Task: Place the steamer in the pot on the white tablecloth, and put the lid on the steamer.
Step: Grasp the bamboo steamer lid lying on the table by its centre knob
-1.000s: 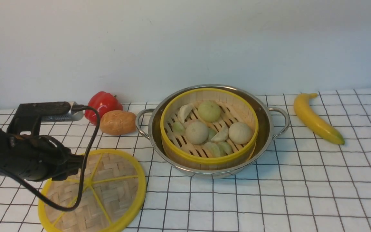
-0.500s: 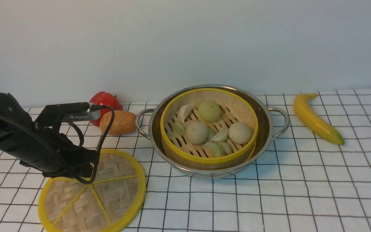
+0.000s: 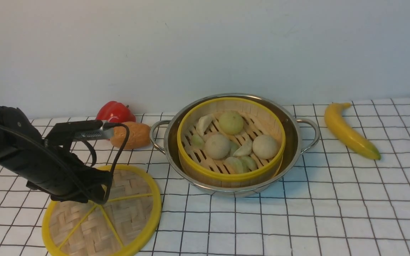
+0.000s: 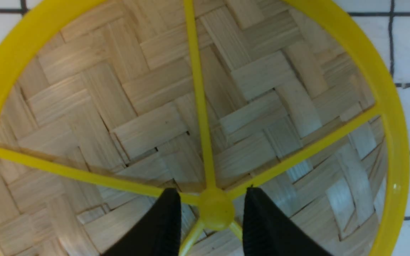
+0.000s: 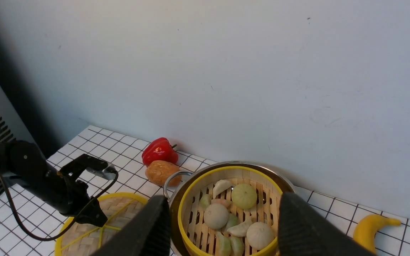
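The lid point(image 3: 102, 211) will come to rest flat over the buns and dumplings point(image 3: 232, 144) when the robot lowers it, because they sit lower than the steamer's yellow rim.
The lid point(image 3: 126, 213), a flat woven disc with a yellow rim and spokes, lies on the white tablecloth point(image 3: 333, 213) at the front left. My left gripper point(image 3: 96, 197) hangs low over its middle. In the left wrist view the left gripper point(image 4: 212, 191) is open, its black fingers either side of the lid's yellow centre knob point(image 4: 216, 213) with small gaps. The steamer point(image 3: 228, 177), holding buns and dumplings, sits inside the shiny pot point(image 3: 292, 135). My right gripper point(image 5: 222, 197) is open and empty, held back well in front of the pot point(image 5: 255, 165) and steamer point(image 5: 187, 227).
A red pepper point(image 3: 114, 111) and a brown potato point(image 3: 133, 134) lie behind the lid, left of the pot's handle. A banana point(image 3: 349, 131) lies to the pot's right. A wall stands close behind. The left arm's black cable point(image 3: 119, 153) loops over the lid.
My left arm has swung forward and down, bringing its gripper from above the lid's left part to the lid's centre. Pot, steamer and lid have not moved.
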`<state>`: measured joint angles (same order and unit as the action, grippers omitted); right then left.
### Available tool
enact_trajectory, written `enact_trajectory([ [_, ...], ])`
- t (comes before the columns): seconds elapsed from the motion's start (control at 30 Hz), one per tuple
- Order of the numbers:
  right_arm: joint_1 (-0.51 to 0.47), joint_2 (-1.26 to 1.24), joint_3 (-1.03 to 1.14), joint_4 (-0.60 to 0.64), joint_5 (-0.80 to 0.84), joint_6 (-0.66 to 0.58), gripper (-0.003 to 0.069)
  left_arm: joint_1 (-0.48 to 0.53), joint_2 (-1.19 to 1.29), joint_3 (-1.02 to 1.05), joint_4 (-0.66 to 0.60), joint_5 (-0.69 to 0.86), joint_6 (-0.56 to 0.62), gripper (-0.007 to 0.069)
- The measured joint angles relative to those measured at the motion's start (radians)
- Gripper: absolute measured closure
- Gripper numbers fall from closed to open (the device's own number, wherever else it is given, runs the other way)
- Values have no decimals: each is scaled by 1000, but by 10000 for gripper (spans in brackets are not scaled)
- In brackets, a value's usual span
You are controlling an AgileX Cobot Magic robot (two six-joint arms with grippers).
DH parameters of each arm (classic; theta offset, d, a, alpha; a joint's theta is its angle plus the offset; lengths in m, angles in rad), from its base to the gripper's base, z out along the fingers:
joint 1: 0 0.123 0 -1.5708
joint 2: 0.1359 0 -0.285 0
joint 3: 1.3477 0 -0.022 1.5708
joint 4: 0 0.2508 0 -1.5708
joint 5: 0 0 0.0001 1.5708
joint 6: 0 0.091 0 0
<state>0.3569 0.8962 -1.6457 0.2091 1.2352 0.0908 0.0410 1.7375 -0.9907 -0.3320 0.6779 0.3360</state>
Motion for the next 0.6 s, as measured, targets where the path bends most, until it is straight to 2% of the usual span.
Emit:
enact_trajectory([
  [0.23, 0, 0, 0, 2, 0, 3, 249, 0, 11, 0, -16, 0, 0, 385],
  [0.5, 0, 0, 0, 2, 0, 3, 249, 0, 18, 0, -20, 2, 0, 506],
  [0.6, 0, 0, 1, 2, 0, 3, 251, 0, 18, 0, -18, 3, 0, 508],
])
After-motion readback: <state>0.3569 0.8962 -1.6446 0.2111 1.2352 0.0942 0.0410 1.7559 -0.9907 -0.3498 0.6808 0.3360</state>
